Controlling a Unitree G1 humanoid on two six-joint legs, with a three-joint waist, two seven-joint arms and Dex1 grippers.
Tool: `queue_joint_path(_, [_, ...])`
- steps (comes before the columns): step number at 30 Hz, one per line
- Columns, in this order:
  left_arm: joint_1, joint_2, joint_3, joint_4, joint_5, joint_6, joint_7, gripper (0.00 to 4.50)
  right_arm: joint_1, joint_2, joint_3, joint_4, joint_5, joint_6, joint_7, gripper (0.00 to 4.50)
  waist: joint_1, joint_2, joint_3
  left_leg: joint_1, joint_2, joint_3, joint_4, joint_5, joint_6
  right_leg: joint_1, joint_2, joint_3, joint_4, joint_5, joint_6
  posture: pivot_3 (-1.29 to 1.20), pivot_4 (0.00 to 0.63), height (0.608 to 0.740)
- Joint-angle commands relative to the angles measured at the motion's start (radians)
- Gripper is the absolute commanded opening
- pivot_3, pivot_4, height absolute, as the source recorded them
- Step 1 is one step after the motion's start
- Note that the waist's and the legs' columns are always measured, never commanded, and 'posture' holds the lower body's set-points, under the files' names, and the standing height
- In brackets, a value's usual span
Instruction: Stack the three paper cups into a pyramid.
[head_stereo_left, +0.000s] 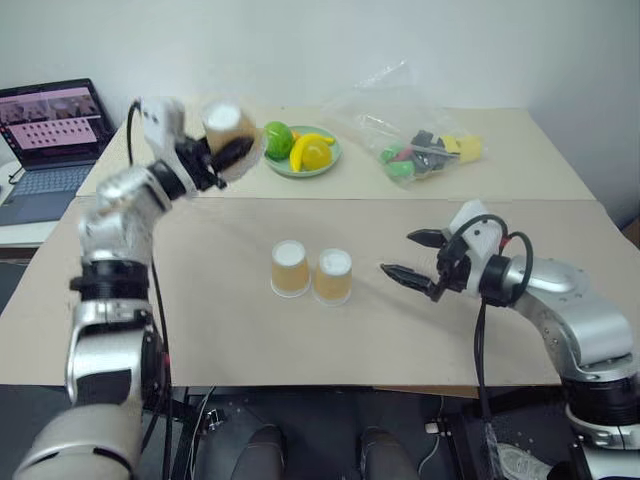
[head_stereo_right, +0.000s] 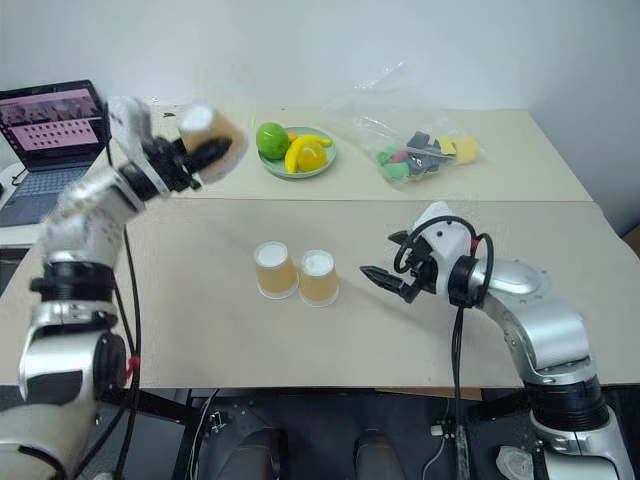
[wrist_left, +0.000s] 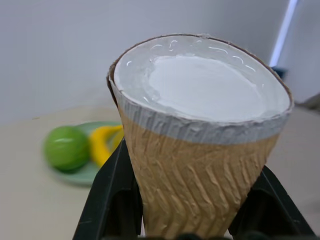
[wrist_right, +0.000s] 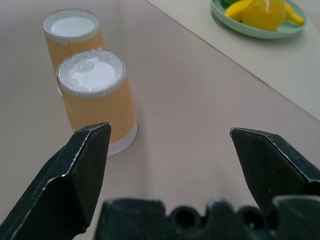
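Next, my left gripper rests the held cup (head_stereo_left: 228, 128) across the standing cups, opens, and grips the cup's sides again to straighten it, because the cup is slanting in its hold.
Two orange-tan paper cups (head_stereo_left: 290, 268) (head_stereo_left: 333, 276) stand upside down side by side, touching, on the brown table's middle. The third paper cup (head_stereo_left: 225, 128) is held high above the table's far left, base up, and my left gripper (head_stereo_left: 228, 152) is shut on its sides. The left wrist view shows this cup (wrist_left: 200, 150) pinched between the two black fingers (wrist_left: 112, 200). My right gripper (head_stereo_left: 412, 256) hovers open just right of the standing pair, with nothing between its fingertips (wrist_right: 92, 150). No pyramid stands.
A green plate (head_stereo_left: 303, 165) with a lime and yellow fruit sits at the back centre. A clear plastic bag (head_stereo_left: 415, 135) of small toys lies at the back right. A laptop (head_stereo_left: 50, 130) stands off the table's far left.
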Motion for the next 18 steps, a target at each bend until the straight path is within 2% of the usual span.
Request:
queue_joint_path(1, [-0.065, 0.07, 0.028, -0.031, -0.197, 0.313, -0.211, 1.93, 0.009, 0.008, -0.028, -0.022, -0.014, -0.034, -0.031, 4.5, -0.013, 0.0, 0.0, 0.0, 0.0, 0.0, 0.0, 0.0, 0.0, 0.0, 0.0, 0.0, 0.0, 0.0, 0.0, 0.0, 0.15, 0.74])
queue_joint_path(4, [-0.066, 0.116, -0.105, -0.026, -0.134, 0.336, -0.344, 1.93, 0.03, 0.015, -0.039, -0.03, -0.017, -0.039, -0.056, 4.5, -0.017, 0.0, 0.0, 0.002, 0.0, 0.0, 0.0, 0.0, 0.0, 0.0, 0.001, 0.0, 0.002, -0.001, 0.001, 0.0, 0.15, 0.74])
queue_joint_path(8, [-0.077, 0.14, -0.28, 0.016, 0.001, 0.236, -0.508, 1.93, 0.073, 0.032, -0.049, -0.065, -0.02, -0.034, -0.093, 4.5, -0.015, 0.0, 0.0, 0.004, 0.0, 0.0, 0.0, 0.0, 0.0, 0.001, 0.001, 0.0, 0.004, -0.001, 0.001, 0.0, 0.15, 0.74])
queue_joint_path(13, [-0.123, 0.109, -0.38, 0.119, 0.141, 0.058, -0.596, 1.93, 0.126, 0.051, -0.068, -0.101, -0.02, -0.028, -0.134, 4.5, -0.013, 0.0, 0.0, 0.001, 0.0, 0.0, 0.0, 0.0, 0.0, 0.0, 0.001, 0.0, 0.002, -0.001, 0.001, 0.0, 0.15, 0.74])
queue_joint_path(18, [-0.173, 0.062, -0.468, 0.186, 0.15, -0.02, -0.61, 1.93, 0.166, 0.068, -0.087, -0.137, -0.014, -0.02, -0.171, 4.5, -0.011, 0.0, 0.0, 0.0, 0.0, 0.0, 0.0, 0.0, 0.0, -0.001, 0.0, 0.001, 0.002, -0.001, 0.001, 0.0, 0.15, 0.74])
